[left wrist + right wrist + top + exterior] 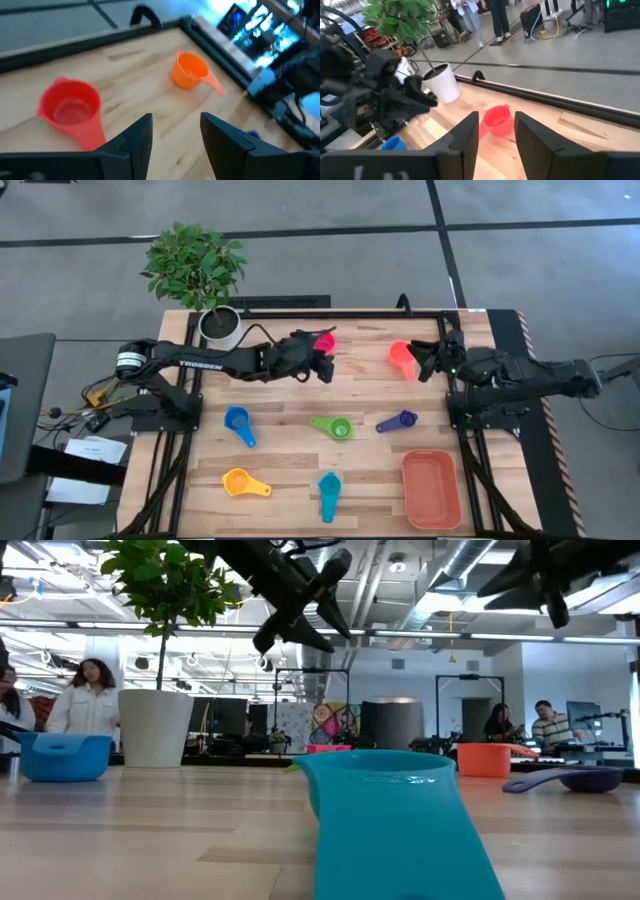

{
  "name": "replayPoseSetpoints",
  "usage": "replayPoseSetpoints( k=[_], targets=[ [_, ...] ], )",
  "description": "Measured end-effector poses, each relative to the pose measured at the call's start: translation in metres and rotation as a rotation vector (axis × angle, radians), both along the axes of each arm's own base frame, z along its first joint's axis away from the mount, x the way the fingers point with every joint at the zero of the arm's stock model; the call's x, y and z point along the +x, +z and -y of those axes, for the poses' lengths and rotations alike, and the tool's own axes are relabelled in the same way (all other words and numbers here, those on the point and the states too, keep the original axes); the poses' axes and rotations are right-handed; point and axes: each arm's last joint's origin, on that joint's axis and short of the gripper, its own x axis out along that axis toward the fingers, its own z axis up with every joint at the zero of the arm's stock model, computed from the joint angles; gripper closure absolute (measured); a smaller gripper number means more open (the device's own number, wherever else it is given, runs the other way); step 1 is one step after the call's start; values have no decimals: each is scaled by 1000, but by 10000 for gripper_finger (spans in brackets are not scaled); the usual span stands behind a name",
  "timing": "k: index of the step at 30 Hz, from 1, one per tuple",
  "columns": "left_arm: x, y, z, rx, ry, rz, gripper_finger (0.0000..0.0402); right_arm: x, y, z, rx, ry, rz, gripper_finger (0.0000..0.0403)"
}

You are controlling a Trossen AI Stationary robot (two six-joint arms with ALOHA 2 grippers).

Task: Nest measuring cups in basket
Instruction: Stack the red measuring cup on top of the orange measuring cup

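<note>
I keep moving my left gripper down to the red cup [325,342], which stands upright and clear of the orange cup, until the open fingers straddle its side [44,112].
Seven measuring cups lie apart on the wooden table: red [323,340] and orange [402,358] at the far side, blue [238,425], green [333,426] and dark blue [396,421] in the middle, yellow [244,482] and light blue [329,495] near the front. The orange basket [431,488] stands at the front right with nothing in it. My left gripper [325,366] is open and empty, raised above the table beside the red cup [70,107]. My right gripper [425,360] is open and empty, raised beside the orange cup [190,70].
A white plant pot [220,325] with a leafy plant stands at the far left corner. Black frame rails run along the table's far edge and sides. People stand in the room behind the table [90,690].
</note>
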Motion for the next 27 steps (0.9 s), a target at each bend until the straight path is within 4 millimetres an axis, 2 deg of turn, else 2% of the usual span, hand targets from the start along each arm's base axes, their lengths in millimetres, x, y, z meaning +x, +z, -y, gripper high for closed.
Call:
replayPoseSetpoints(
  k=[4, 8, 12, 17, 22, 25, 27],
  targets=[
    [-2, -7, -5, -2, 151, -27, 248, 1, -3, 11, 34, 6, -29, 240],
    [-3, -15, -20, -80, 319, 48, 248, 1, -3, 18, 63, 82, -25, 242],
    [2, -24, -34, -97, 363, 42, 248, -1, -5, 24, 85, 133, -42, 255],
    [22, -28, -47, -151, 327, 29, 248, -4, -8, 31, 87, 106, -81, 269],
    [32, -32, -57, -165, 356, -153, 248, -7, -6, 34, 105, 106, -86, 259],
    [35, -33, -69, -199, 392, -239, 248, -9, 2, 35, 128, 90, -116, 239],
    [36, -41, -76, -222, 403, -302, 248, -7, 6, 37, 147, 80, -151, 222]
  ],
)
